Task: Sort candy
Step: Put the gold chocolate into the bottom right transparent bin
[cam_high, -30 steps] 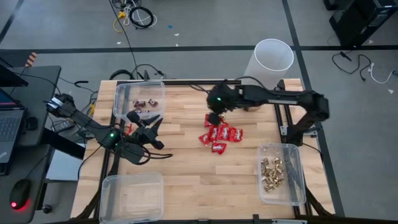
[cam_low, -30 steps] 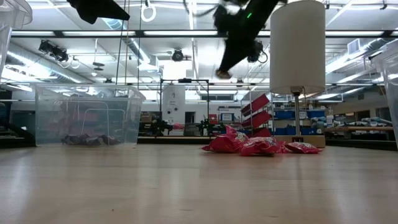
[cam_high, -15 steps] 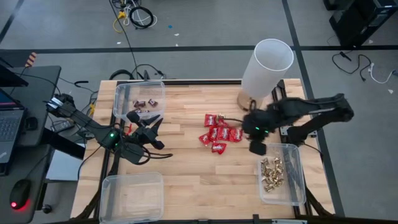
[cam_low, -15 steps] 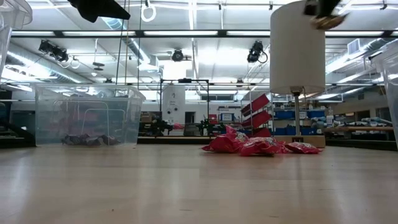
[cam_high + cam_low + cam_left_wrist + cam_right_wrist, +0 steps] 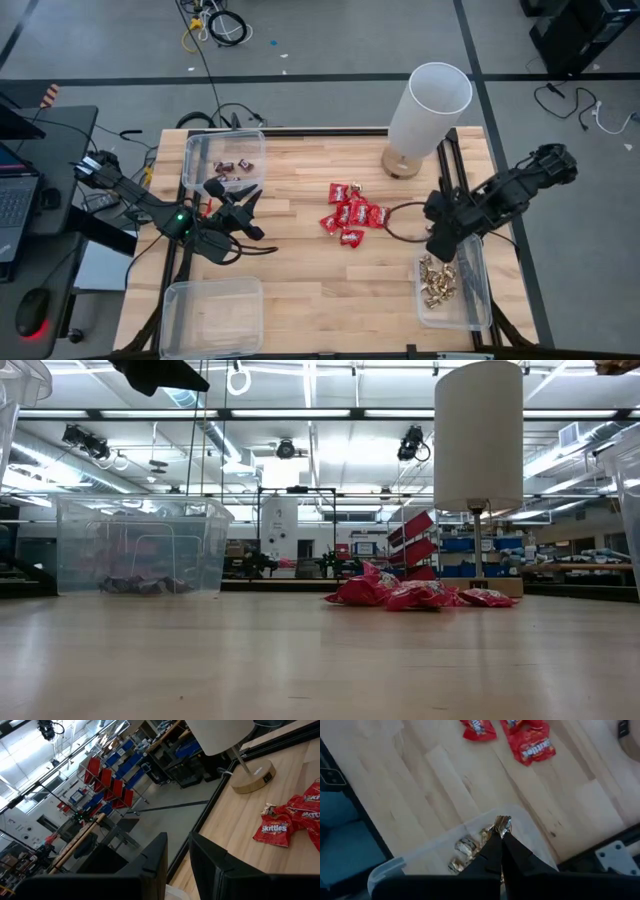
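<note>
My right gripper keeps going down into the bin and lets go there, because the gold-foil piece is clear above the bin's rim and matches the gold pieces below.
Red candy packets lie in a heap at the table's middle, with one gold-foil piece at the heap's far edge. My right gripper hangs over the far-left corner of the clear bin of gold pieces, shut on a gold-foil piece. At the table's left my left gripper waits level in the air beside the far-left bin, which holds dark mini bars. Its fingers stand open with nothing between them. My right gripper pinches the gold-foil piece between the free ends of its two fingers. The fingers come steeply from above. The piece sticks out past the fingertips, lifted clear above the bin's rim.
A white lamp on a wooden base stands at the far right of the table. A clear bin sits at the near left. Bare wood lies between the red heap and the near edge.
My right gripper has swung from above the far side of the red heap toward the table's right and near edges, rising and rolling, and now hangs over the gold bin with the gold piece still between its shut fingers.
</note>
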Robot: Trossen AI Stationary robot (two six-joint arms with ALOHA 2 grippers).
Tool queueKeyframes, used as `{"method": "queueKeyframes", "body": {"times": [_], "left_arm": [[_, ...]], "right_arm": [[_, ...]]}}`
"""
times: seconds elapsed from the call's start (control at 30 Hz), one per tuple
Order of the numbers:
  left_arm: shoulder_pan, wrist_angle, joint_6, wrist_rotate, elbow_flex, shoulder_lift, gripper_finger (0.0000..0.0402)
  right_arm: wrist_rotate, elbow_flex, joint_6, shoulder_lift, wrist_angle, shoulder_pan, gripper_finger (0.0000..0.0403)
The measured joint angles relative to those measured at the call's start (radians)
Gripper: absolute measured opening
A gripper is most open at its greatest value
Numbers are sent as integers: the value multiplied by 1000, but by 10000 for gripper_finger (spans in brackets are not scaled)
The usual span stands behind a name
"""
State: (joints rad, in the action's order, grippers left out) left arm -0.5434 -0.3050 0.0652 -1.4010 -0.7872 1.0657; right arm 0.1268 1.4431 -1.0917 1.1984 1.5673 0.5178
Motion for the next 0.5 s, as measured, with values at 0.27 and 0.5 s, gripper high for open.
{"method": "queueKeyframes", "body": {"times": [0.27,0.5], "left_arm": [[0,0,-6,34,0,0,82],[0,0,-7,42,0,0,82]], "right_arm": [[-33,-152,-107,-11,-5,80,0],[-127,-315,-178,-13,-97,128,0]]}}
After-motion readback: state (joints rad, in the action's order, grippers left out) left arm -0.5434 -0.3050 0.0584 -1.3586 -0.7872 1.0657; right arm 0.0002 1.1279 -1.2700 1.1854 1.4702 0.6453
